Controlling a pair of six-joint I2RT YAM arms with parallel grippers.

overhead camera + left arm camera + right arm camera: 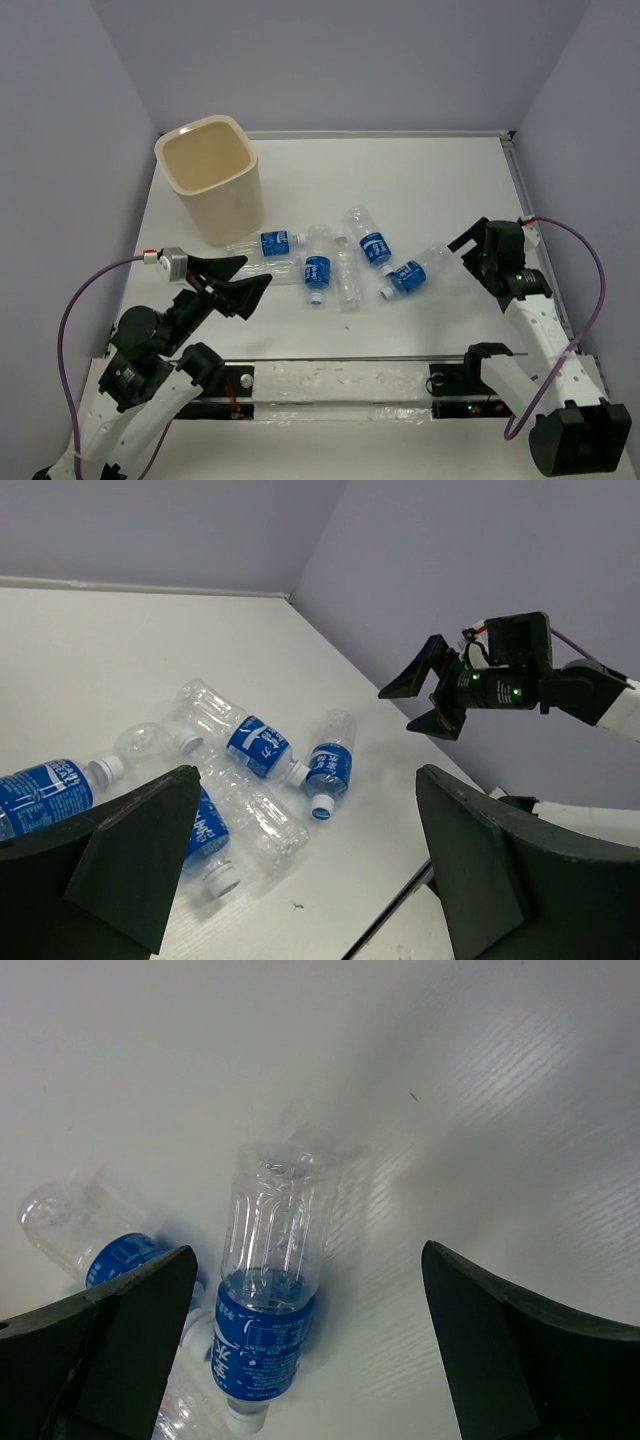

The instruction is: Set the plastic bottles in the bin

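Note:
The nearest bottle's base (pixel 442 254) points toward my right gripper and is free of the other bottles. I should carry on moving closer until my fingers are on both sides of its clear body (pixel 429 263).
Several clear plastic bottles lie in a cluster mid-table: one by the bin's foot (pixel 272 243), one with a blue label (pixel 318 267), an unlabelled one (pixel 347 282), one behind (pixel 370 240) and one at the right (pixel 410 274). The cream bin (pixel 212 178) stands upright at the back left. My left gripper (pixel 255 273) is open and empty, just left of the cluster. My right gripper (pixel 466 252) is open and empty, just right of the rightmost bottle, which lies below its fingers in the right wrist view (pixel 272 1280). The left wrist view shows the cluster (pixel 252 745) ahead.
The table's raised rim (pixel 530 215) runs along the right side close to the right arm. Purple-grey walls close in the back and sides. A metal rail (pixel 340 358) crosses the near edge between the arm bases.

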